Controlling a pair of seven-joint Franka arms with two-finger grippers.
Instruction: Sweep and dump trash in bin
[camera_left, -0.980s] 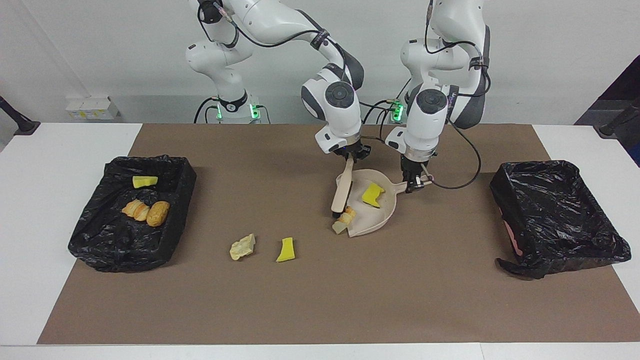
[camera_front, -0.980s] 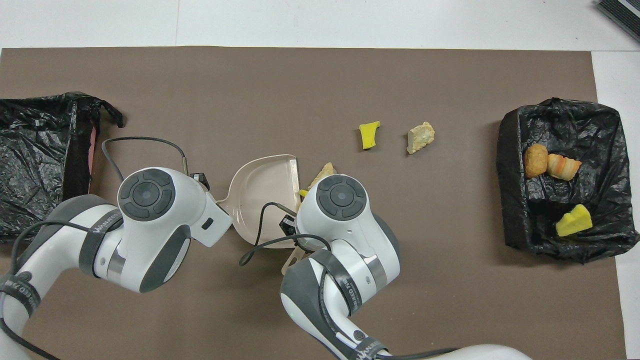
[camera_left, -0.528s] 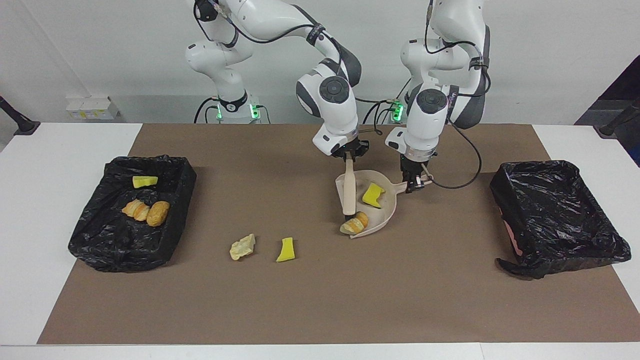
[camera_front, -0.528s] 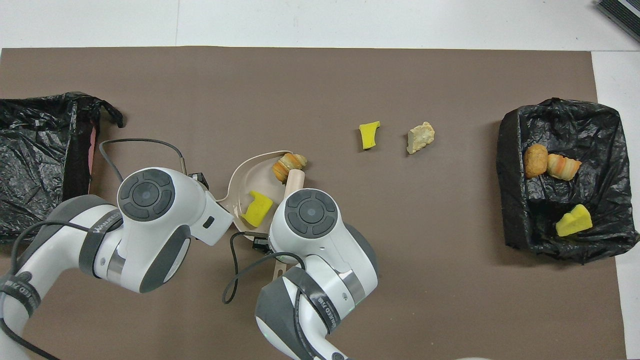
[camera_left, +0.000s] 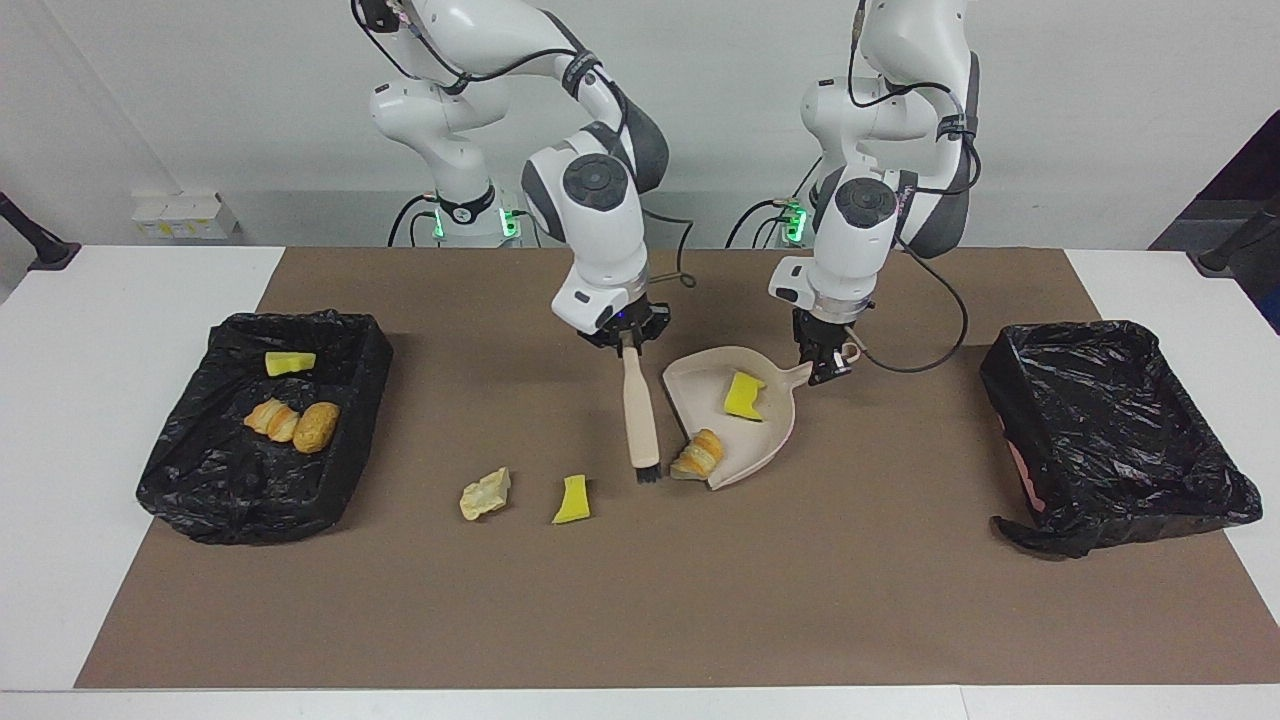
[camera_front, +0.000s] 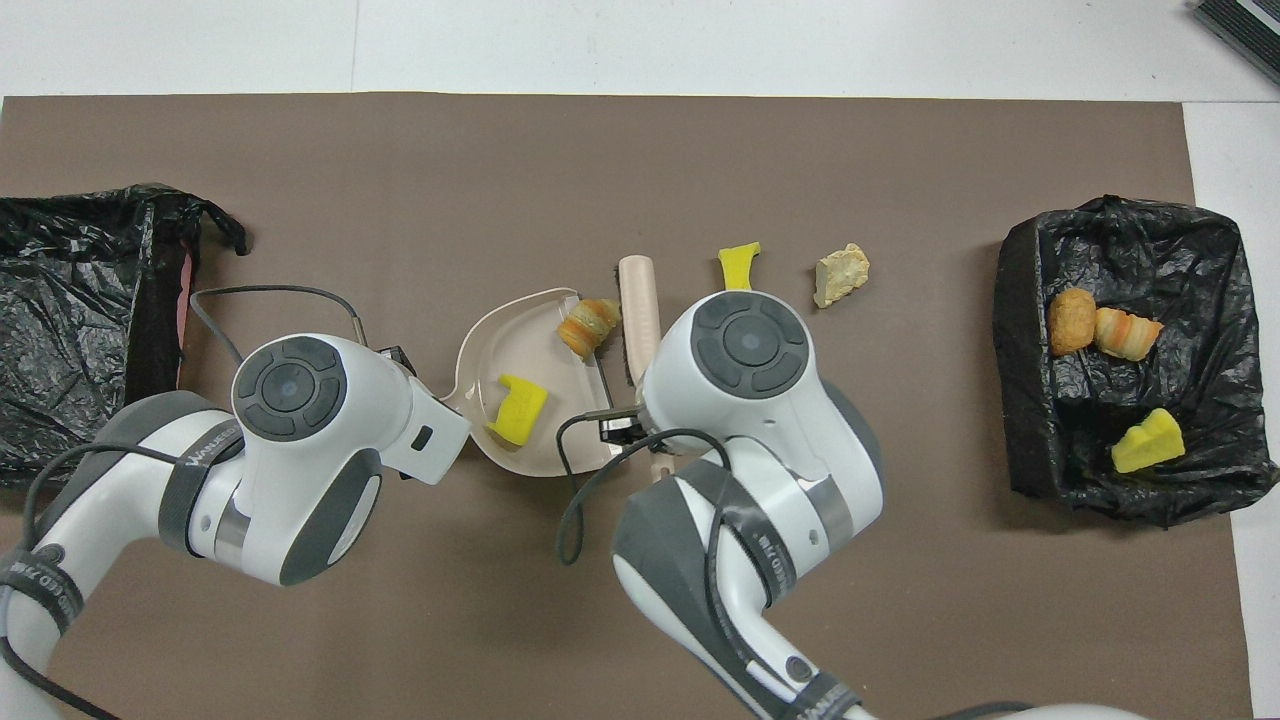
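Observation:
My right gripper should take the brush to the right past the pale chunk, then sweep it and the yellow scrap (camera_front: 738, 266) left into the dustpan, because both lie to the right of the brush.
My left gripper (camera_left: 826, 368) is shut on the handle of the beige dustpan (camera_left: 772, 432), which rests on the mat. In the pan lies a yellow sponge piece (camera_left: 745, 393) (camera_front: 517, 408). An orange-brown bread lump (camera_left: 698, 455) (camera_front: 590, 325) sits at the pan's open lip. My right gripper (camera_left: 626, 340) is shut on the beige brush (camera_left: 640, 415) (camera_front: 637, 290), bristles down just beside that lump. Loose trash on the mat toward the right arm's end: a yellow scrap (camera_left: 572, 500) (camera_front: 738, 262) and a pale chunk (camera_left: 485, 493) (camera_front: 841, 275).
A black-lined bin (camera_left: 200, 500) (camera_front: 1020, 300) at the right arm's end holds a yellow piece (camera_left: 290, 362) and two bread lumps (camera_left: 296, 423). Another black-lined bin (camera_left: 1060, 520) (camera_front: 70, 300) stands at the left arm's end. A brown mat (camera_left: 640, 600) covers the table.
My right gripper swept the bread lump into the pan's mouth, then carried the brush out of the pan toward the right arm's end. The dustpan shifted slightly with the left gripper.

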